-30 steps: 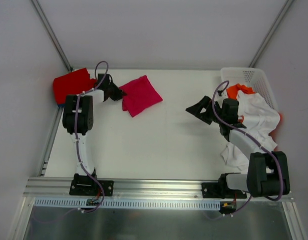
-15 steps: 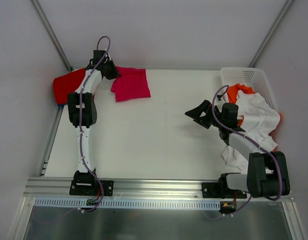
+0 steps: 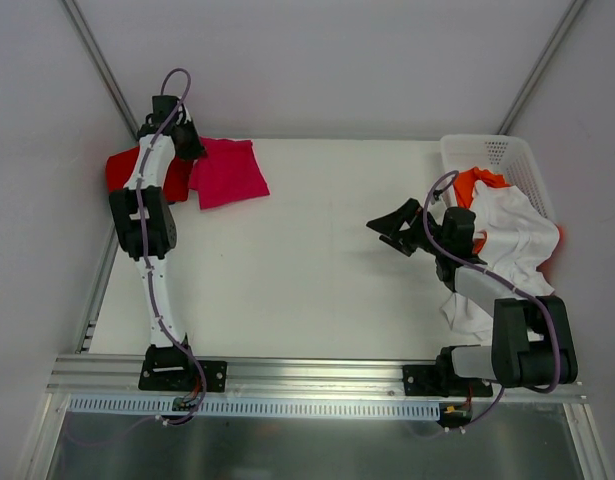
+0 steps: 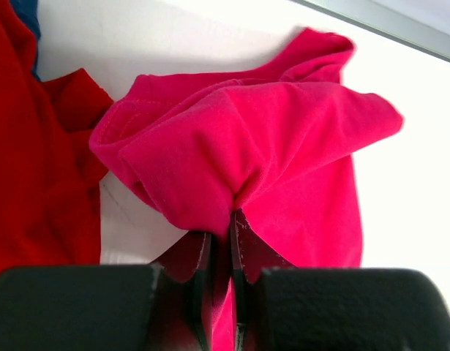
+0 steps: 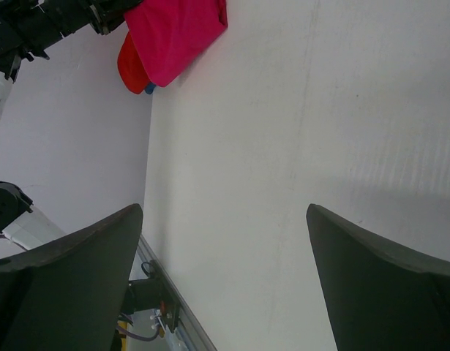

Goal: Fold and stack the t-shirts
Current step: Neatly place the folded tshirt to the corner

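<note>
My left gripper should continue to pull the folded crimson-pink t-shirt across until it covers the red t-shirt, because my left gripper holds the crimson-pink t-shirt by the edge [image 3: 200,160] facing the red t-shirt [image 3: 175,181].
My left gripper [image 3: 190,150] is shut on the folded crimson-pink t-shirt [image 3: 227,172], at the table's far left corner; the left wrist view shows the cloth [image 4: 283,153] pinched between the jaws. A red t-shirt [image 3: 122,170] lies at the far left, partly under my arm, with a sliver of blue [image 4: 25,22] beside it in the left wrist view. My right gripper [image 3: 392,226] is open and empty above the bare table right of centre. White [image 3: 512,235] and orange [image 3: 474,181] t-shirts spill from the basket at the right.
The white lattice basket [image 3: 507,152] stands at the far right corner. White cloth [image 3: 469,308] hangs under the right arm toward the near edge. Metal rails run along the near and left table edges.
My left gripper has carried the crimson-pink t-shirt leftward and back toward the red t-shirt in the far left corner. The right gripper has barely moved.
</note>
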`<move>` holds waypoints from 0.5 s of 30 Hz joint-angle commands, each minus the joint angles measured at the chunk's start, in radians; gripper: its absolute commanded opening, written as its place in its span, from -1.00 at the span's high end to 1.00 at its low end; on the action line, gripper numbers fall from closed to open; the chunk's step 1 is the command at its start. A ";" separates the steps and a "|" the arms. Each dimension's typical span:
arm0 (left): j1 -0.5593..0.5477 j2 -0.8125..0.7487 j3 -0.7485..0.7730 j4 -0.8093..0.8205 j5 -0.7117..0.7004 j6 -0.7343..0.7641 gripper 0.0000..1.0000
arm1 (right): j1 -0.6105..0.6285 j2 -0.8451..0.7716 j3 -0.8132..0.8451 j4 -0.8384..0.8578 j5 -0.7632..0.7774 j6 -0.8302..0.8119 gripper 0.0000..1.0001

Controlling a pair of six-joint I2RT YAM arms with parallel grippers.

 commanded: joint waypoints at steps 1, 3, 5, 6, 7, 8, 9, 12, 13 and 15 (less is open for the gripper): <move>0.002 -0.128 0.023 -0.022 -0.034 0.063 1.00 | -0.006 0.006 -0.005 0.103 -0.047 0.036 -0.99; 0.003 -0.134 0.049 -0.044 -0.050 0.081 1.00 | -0.006 0.012 -0.008 0.111 -0.048 0.042 -0.99; 0.006 -0.147 0.075 -0.062 -0.074 0.103 1.00 | -0.006 0.015 -0.009 0.111 -0.048 0.042 -0.99; 0.010 -0.150 0.083 -0.079 -0.083 0.109 1.00 | -0.006 0.016 -0.009 0.111 -0.048 0.042 -0.99; 0.011 -0.159 0.089 -0.090 -0.105 0.113 1.00 | -0.006 0.018 -0.009 0.112 -0.050 0.043 -0.99; 0.019 -0.165 0.100 -0.098 -0.120 0.126 1.00 | -0.006 0.019 -0.009 0.115 -0.051 0.046 -0.99; 0.020 -0.171 0.106 -0.113 -0.139 0.136 1.00 | -0.005 0.021 -0.009 0.121 -0.054 0.049 -0.99; 0.022 -0.188 0.115 -0.128 -0.258 0.187 1.00 | -0.006 0.027 -0.011 0.131 -0.057 0.055 -0.99; 0.022 -0.193 0.121 -0.133 -0.327 0.201 1.00 | -0.006 0.030 -0.011 0.132 -0.061 0.057 -0.99; 0.026 -0.188 0.127 -0.136 -0.381 0.238 1.00 | -0.006 0.032 -0.014 0.140 -0.065 0.060 -0.99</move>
